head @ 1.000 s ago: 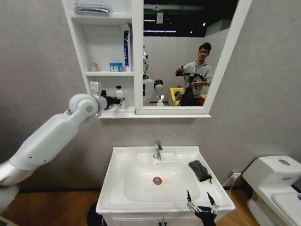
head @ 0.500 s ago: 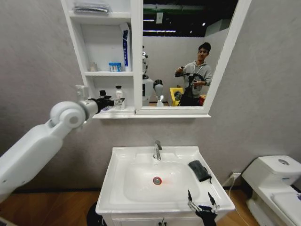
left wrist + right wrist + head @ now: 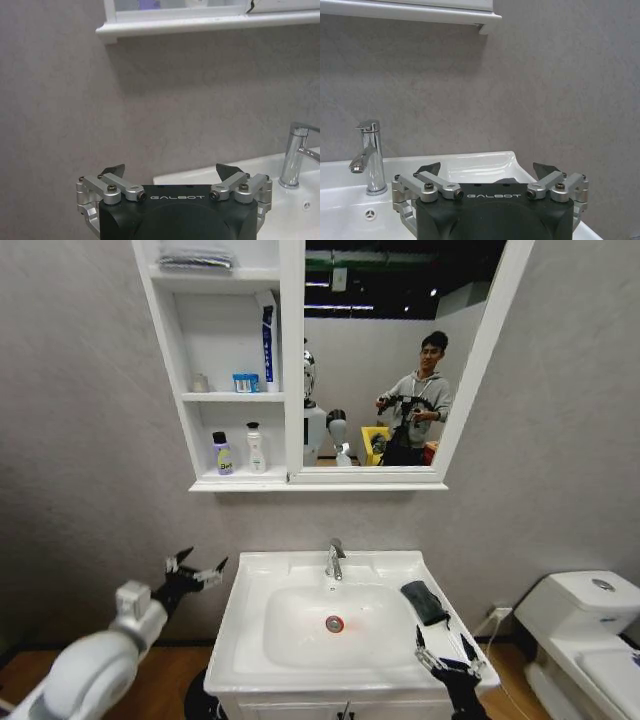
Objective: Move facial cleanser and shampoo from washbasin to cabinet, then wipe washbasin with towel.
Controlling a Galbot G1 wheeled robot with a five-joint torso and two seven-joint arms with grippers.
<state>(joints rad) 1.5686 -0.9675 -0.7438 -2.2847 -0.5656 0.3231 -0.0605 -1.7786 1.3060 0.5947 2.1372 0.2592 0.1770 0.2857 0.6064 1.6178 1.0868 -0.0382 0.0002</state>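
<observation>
The red ring point(image 3: 340, 625) is smeared around the drain point(image 3: 334, 624), and I expect it to come off when I wipe the washbasin with the towel.
On the lowest open shelf of the white cabinet point(image 3: 236, 483) stand two small bottles side by side: one with a black cap and purple label point(image 3: 222, 454), and a white one point(image 3: 257, 447). I cannot tell which is the shampoo and which the facial cleanser. The washbasin point(image 3: 250, 640) is below, with its chrome tap point(image 3: 335, 560) and red-ringed drain point(image 3: 334, 623). A dark towel point(image 3: 425, 601) lies on its right rim. My left gripper point(image 3: 195, 568) hangs open and empty just left of the washbasin. Just in front of the towel, over the front right rim, my right gripper point(image 3: 447, 648) is open.
A white toilet point(image 3: 590, 615) stands to the right. The upper cabinet shelves hold a tall tube point(image 3: 268, 340), a small blue box point(image 3: 245, 382) and folded cloths point(image 3: 195, 257). The mirror point(image 3: 400, 360) reflects a person. The left wrist view shows the tap point(image 3: 295, 160).
My left arm has drawn back from the lowest shelf and dropped beside the washbasin, leaving the purple-label bottle on the shelf. The right gripper has risen slightly toward the towel.
</observation>
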